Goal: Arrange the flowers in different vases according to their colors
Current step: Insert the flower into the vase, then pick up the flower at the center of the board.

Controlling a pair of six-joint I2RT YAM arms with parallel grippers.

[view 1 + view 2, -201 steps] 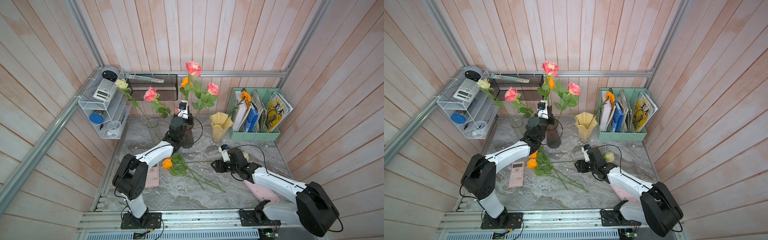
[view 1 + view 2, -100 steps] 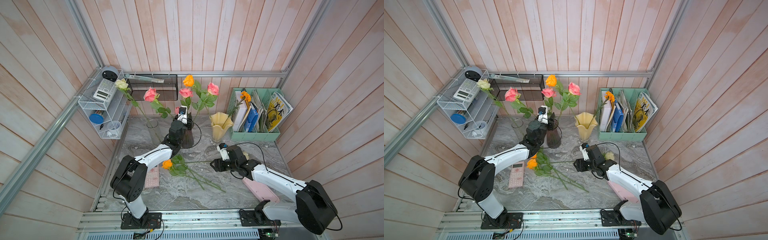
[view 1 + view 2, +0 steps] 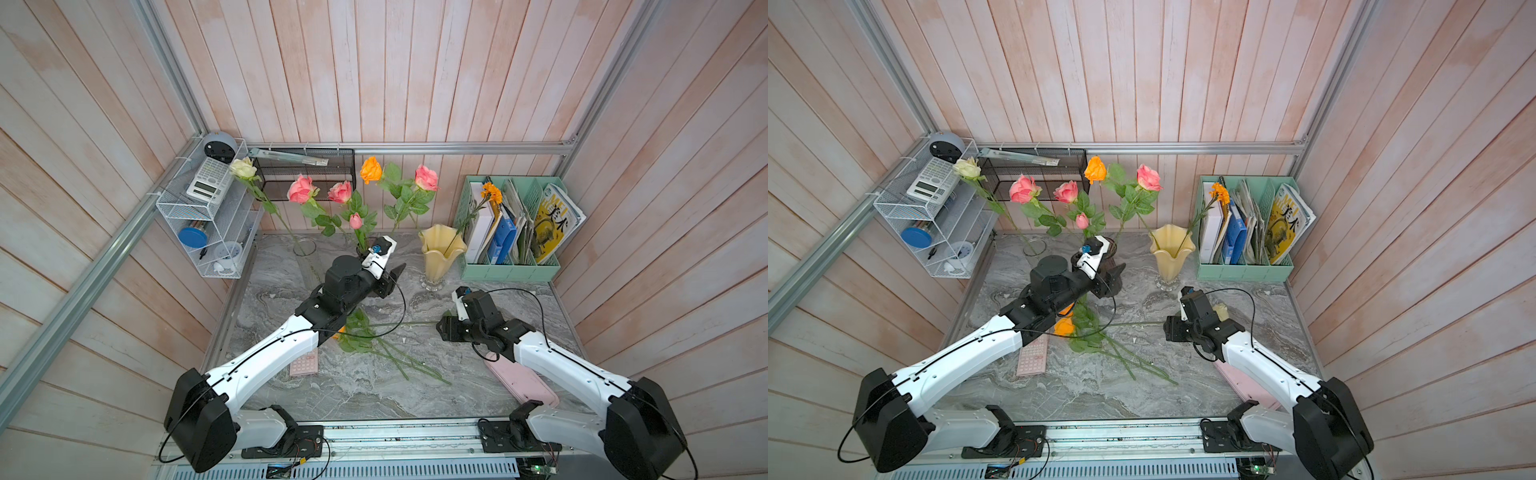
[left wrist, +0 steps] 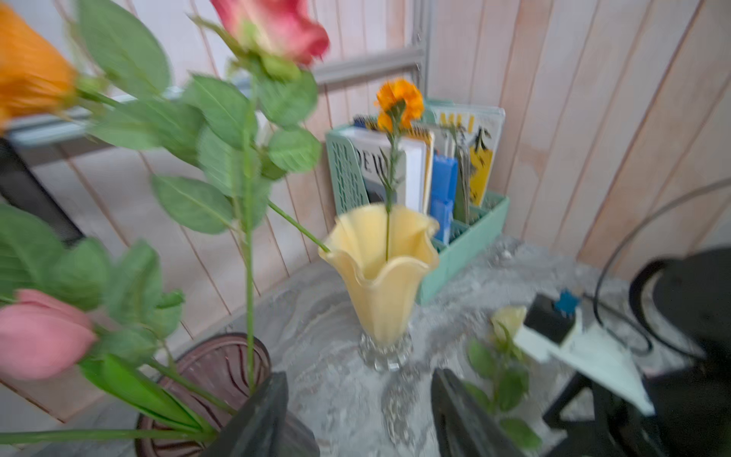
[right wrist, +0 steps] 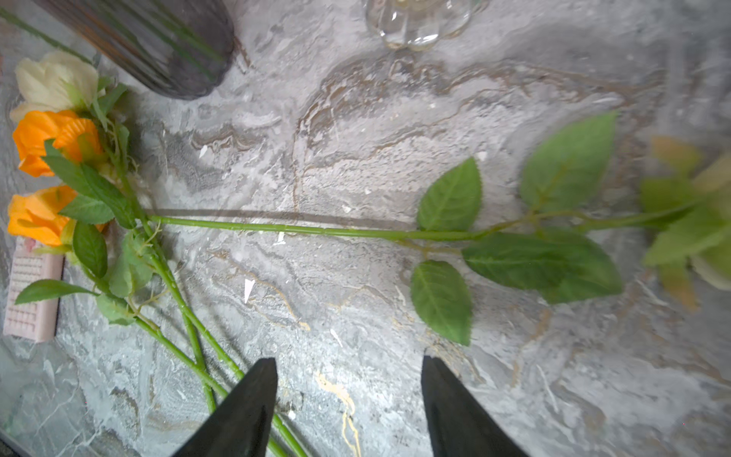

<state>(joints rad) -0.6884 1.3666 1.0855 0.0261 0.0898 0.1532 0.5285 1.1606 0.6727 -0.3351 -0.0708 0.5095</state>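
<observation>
The cream rose's leafless stem lies free between the pile and the robot's right gripper, so the left gripper should carry on down and close around that stem.
My left gripper stands open and empty beside the dark purple vase. That vase holds pink roses and a pink bud. The clear glass vase holds a cream rose. The pale yellow vase holds a small orange flower, and an orange rose leans over from it. My right gripper hovers open just above the table, near the stem of a lying cream rose. Orange roses and another cream one lie in a pile.
A mint-green file holder stands at the back right, a white wire shelf on the left wall and a black mesh rack at the back. A pink calculator and a pink case lie on the marble table.
My left gripper opened and let go of a pink rose, which sank into the purple vase. The gripper then drew back lower beside the vase. The right arm barely moved.
</observation>
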